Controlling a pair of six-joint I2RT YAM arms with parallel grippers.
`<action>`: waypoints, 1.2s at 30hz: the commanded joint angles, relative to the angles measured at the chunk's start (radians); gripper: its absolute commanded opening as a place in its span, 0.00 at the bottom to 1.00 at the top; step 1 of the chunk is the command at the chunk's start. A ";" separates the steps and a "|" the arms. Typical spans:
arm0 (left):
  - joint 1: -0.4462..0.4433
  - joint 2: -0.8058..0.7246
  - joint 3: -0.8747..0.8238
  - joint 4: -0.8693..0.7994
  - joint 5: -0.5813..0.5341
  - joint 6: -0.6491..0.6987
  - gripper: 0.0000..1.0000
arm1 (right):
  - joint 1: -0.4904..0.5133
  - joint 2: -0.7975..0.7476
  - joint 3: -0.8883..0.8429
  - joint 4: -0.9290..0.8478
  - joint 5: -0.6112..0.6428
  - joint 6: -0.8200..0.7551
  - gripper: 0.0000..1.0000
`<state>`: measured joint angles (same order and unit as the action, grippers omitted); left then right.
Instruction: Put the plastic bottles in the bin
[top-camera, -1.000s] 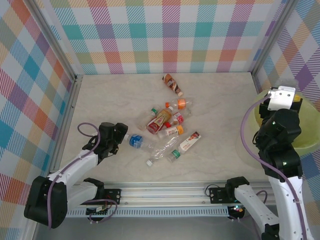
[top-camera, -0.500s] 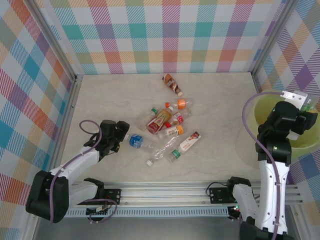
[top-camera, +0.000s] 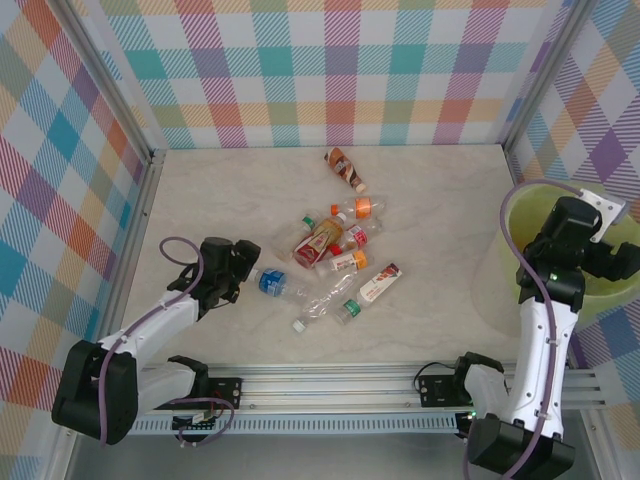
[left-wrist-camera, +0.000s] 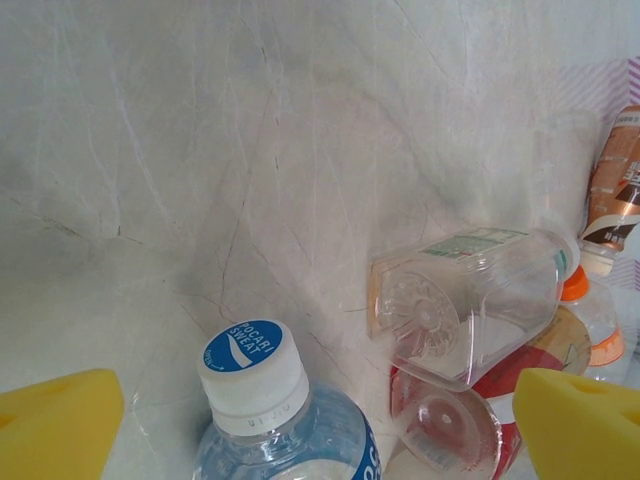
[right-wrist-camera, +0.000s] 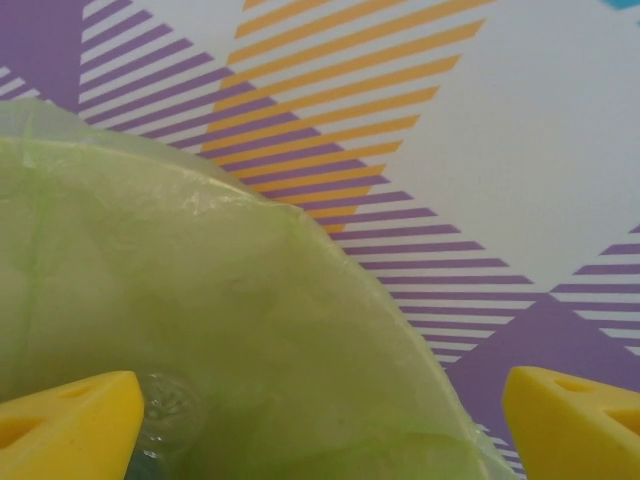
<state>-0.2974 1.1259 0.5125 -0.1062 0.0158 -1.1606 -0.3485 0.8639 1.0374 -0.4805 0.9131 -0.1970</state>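
The blue-labelled bottle (top-camera: 279, 284) is far from the bin. My left gripper should grab it by the white-and-blue cap (left-wrist-camera: 253, 376) and hand it to my right gripper.
Several plastic bottles (top-camera: 330, 255) lie in a loose pile mid-table, and one brown bottle (top-camera: 345, 168) lies apart at the back. My left gripper (top-camera: 238, 268) is low at the pile's left end and open. Its yellow pads (left-wrist-camera: 55, 420) flank the white-and-blue cap of a blue-labelled bottle (left-wrist-camera: 255, 385) without touching it. The pale yellow-green bin (top-camera: 518, 228) stands at the far right. My right gripper (right-wrist-camera: 320, 425) hangs open over the bin (right-wrist-camera: 250, 330), nothing between its pads. A clear bottle base (right-wrist-camera: 165, 410) shows inside the bin by the left pad.
Checked walls close in the table on three sides, the right one close behind the bin. A metal rail (top-camera: 340, 385) runs along the near edge. In the left wrist view, two clear bottles (left-wrist-camera: 470, 300) lie stacked just right of the capped one.
My right arm has swung further right over the bin and its jaws have gone from half open to wide open. The left gripper has stayed open and edged slightly towards the blue-labelled bottle.
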 joint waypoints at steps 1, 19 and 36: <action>0.012 0.026 0.044 -0.041 0.029 0.038 1.00 | -0.003 0.000 0.085 -0.124 -0.081 0.130 1.00; -0.032 0.121 0.161 -0.279 -0.060 0.040 1.00 | 0.054 -0.046 0.231 -0.255 -1.217 0.413 1.00; -0.046 0.194 0.114 -0.088 0.018 0.029 0.82 | 0.153 -0.165 0.109 -0.080 -1.596 0.588 1.00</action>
<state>-0.3267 1.3090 0.6437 -0.2268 0.0181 -1.1400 -0.2279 0.7029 1.1690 -0.5789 -0.6380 0.3668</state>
